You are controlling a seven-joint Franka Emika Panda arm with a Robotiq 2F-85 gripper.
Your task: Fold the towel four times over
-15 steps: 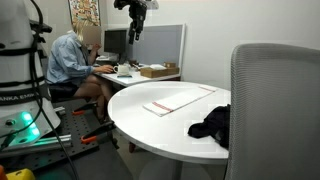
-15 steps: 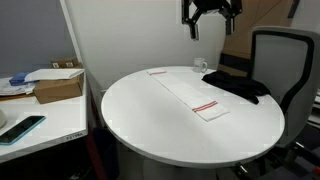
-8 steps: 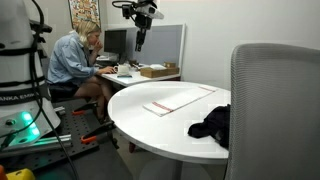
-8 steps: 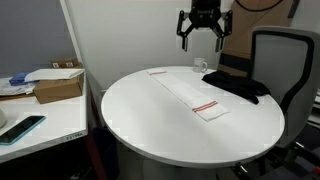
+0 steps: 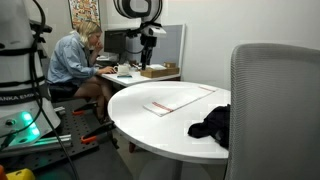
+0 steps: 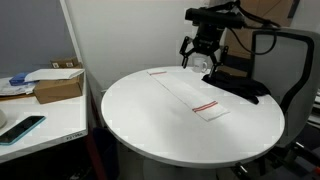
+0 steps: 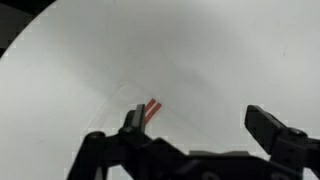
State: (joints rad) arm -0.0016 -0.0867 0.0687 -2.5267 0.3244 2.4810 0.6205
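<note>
The red stripe point(image 7: 151, 110) lies at a slant to my gripper's open fingers. I need to turn my gripper square with the towel and then lower it over the striped end point(image 6: 212, 113).
A white towel with red stripes at both ends point(image 6: 190, 93) lies flat as a long strip on the round white table point(image 6: 150, 120); it also shows in an exterior view point(image 5: 178, 101). My gripper point(image 6: 203, 55) is open and empty, hanging above the towel's near end. In the wrist view the open fingers point(image 7: 205, 122) frame the white towel with its red stripe point(image 7: 152, 108) below.
A black cloth point(image 6: 238, 86) lies on the table next to the towel, also seen in an exterior view point(image 5: 212, 124). A grey office chair point(image 5: 272, 105) stands at the table. A person point(image 5: 72, 62) sits at a desk behind, with a cardboard box point(image 6: 58, 86).
My gripper has come down from high above the table to a lower height over the towel's near end, still open.
</note>
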